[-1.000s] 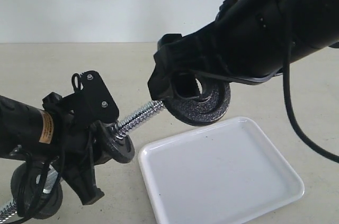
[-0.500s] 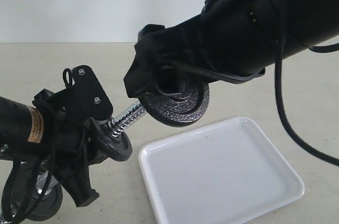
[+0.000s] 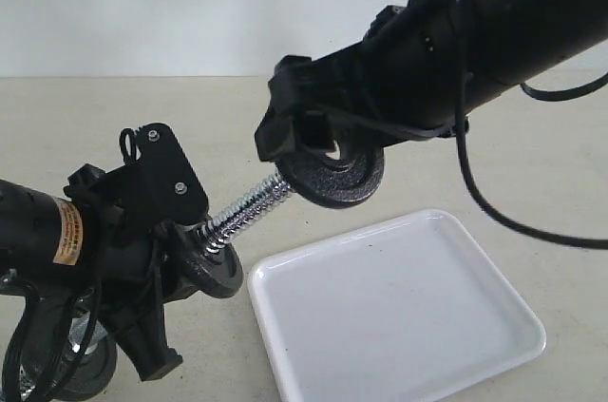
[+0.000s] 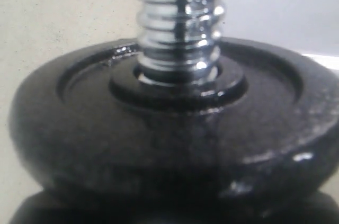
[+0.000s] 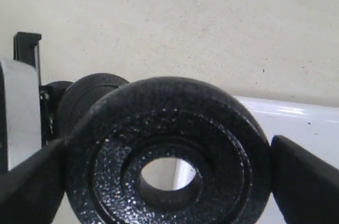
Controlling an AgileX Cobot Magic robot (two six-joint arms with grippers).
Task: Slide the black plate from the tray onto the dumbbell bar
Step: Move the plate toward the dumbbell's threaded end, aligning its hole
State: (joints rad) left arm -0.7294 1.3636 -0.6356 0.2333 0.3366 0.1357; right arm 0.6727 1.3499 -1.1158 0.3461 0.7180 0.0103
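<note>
Next, I move and tilt the plate with my right gripper to line things up before sliding, because the black plate's centre hole [image 5: 169, 182] is off the bar's threaded tip [image 3: 279, 185].
The black plate [image 3: 334, 175] hangs in the air above the table, and my right gripper [image 3: 318, 150] is shut on its rim. In the right wrist view the plate [image 5: 169, 128] sits between both fingers [image 5: 304, 176], and its centre hole shows only table and tray. The dumbbell bar [image 3: 244, 207] slants upward, its threaded tip meeting the plate's lower left edge. My left gripper [image 3: 157, 264] holds the bar lower down. A second black disc [image 3: 214, 269] is threaded on the bar; it fills the left wrist view [image 4: 159, 128] and hides the jaws there.
The white tray [image 3: 399, 312] lies on the table to the lower right with nothing in it. A third black disc [image 3: 87, 366] sits at the bar's low end by the lower left corner. The beige tabletop runs back to a white wall.
The right gripper swung the plate left, then back right, so more thread shows. The left arm and bar shifted a little.
</note>
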